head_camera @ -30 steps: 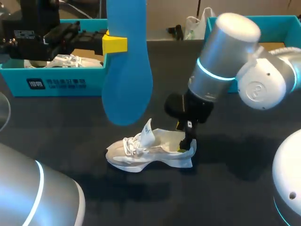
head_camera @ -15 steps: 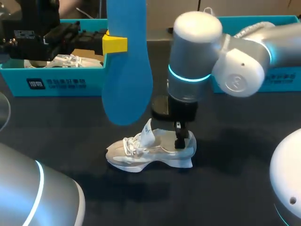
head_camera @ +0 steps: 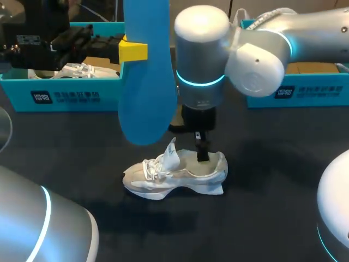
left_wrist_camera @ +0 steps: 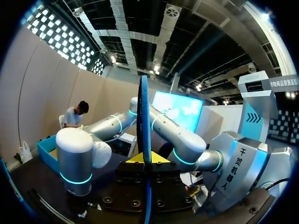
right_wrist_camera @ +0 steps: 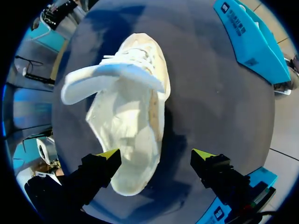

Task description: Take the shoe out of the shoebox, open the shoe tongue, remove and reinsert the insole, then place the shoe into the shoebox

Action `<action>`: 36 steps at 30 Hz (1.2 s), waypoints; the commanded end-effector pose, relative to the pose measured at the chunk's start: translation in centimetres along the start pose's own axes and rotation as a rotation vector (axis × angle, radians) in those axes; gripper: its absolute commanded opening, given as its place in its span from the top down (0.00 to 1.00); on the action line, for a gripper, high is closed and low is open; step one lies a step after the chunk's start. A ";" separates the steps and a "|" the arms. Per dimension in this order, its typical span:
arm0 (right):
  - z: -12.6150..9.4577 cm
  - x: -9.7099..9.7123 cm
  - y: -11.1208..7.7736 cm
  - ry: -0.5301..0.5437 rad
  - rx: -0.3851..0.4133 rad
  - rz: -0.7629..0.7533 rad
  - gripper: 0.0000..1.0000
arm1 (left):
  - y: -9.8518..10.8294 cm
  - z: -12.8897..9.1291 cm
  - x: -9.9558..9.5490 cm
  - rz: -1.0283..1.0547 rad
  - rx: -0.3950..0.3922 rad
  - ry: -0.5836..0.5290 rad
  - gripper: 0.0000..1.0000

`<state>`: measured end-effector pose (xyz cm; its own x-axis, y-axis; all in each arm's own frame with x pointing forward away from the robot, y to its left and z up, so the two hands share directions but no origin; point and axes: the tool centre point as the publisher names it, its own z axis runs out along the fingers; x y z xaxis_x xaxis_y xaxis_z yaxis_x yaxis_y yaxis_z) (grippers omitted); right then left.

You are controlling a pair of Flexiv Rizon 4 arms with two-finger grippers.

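Note:
The tongue (head_camera: 172,158) will stay upright when I turn the shoe by its rim, because the tongue already stands up by itself behind the laces (head_camera: 153,168).
A white shoe (head_camera: 174,173) lies on its sole on the black table, its tongue (head_camera: 172,150) standing up. My left gripper (head_camera: 133,51) is shut on a blue insole (head_camera: 147,87), which hangs toe-down above and to the left of the shoe. In the left wrist view the insole (left_wrist_camera: 145,116) stands edge-on between that gripper's (left_wrist_camera: 145,161) fingers. My right gripper (head_camera: 202,148) hangs open just over the shoe's heel opening. In the right wrist view the shoe (right_wrist_camera: 133,112) lies under the gripper (right_wrist_camera: 156,154), one fingertip (right_wrist_camera: 110,154) at its heel rim, the other over bare table.
A teal shoebox (head_camera: 71,95) at the back left holds another white shoe (head_camera: 76,70). A second teal shoebox (head_camera: 311,90) stands at the back right, behind my right arm. Bare black table lies in front of the shoe.
My right arm has swung left; its gripper has moved level from the shoe's heel end to over the opening. The left arm and the insole have kept still.

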<state>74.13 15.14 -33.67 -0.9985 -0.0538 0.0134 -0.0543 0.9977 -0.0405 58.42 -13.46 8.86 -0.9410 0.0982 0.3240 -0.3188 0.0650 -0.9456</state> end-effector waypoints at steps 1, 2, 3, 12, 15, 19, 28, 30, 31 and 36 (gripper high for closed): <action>1.6 -0.9 1.1 0.019 0.034 -0.005 0.00 | -0.1 0.1 -0.1 0.000 -0.001 0.003 1.00; 1.9 -0.9 1.1 0.020 0.032 -0.005 0.00 | -0.1 0.1 -0.1 0.000 -0.001 0.003 1.00; 2.3 -0.9 1.1 0.026 0.033 -0.003 0.00 | -0.1 0.1 -0.1 0.000 -0.001 0.003 1.00; 4.3 -1.1 1.0 0.041 0.012 0.006 0.00 | -0.1 0.1 -0.1 0.000 -0.001 0.003 1.00; 4.6 -1.1 0.8 0.041 0.011 0.015 0.00 | -0.1 0.1 -0.1 0.000 -0.001 0.003 1.00; 4.7 -1.1 0.7 0.038 0.010 0.015 1.00 | -0.1 0.1 -0.1 0.000 -0.001 0.003 1.00; 4.2 -0.7 0.6 0.031 0.017 0.017 1.00 | -0.1 0.1 -0.1 0.000 -0.001 0.003 1.00; 4.2 -0.5 0.6 0.032 0.015 0.020 1.00 | -0.1 0.1 -0.1 0.000 -0.001 0.003 1.00; 4.1 -0.5 0.6 0.033 0.014 0.021 1.00 | -0.1 0.1 -0.1 0.000 -0.001 0.003 1.00; 3.7 0.0 0.4 0.053 0.005 0.052 1.00 | -0.1 0.1 -0.1 0.000 -0.001 0.003 1.00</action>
<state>74.29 15.79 -37.80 -0.9979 -0.0098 0.0643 -0.0132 0.9985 -0.0527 58.42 -13.46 8.86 -0.9410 0.0982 0.3240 -0.3188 0.0650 -0.9456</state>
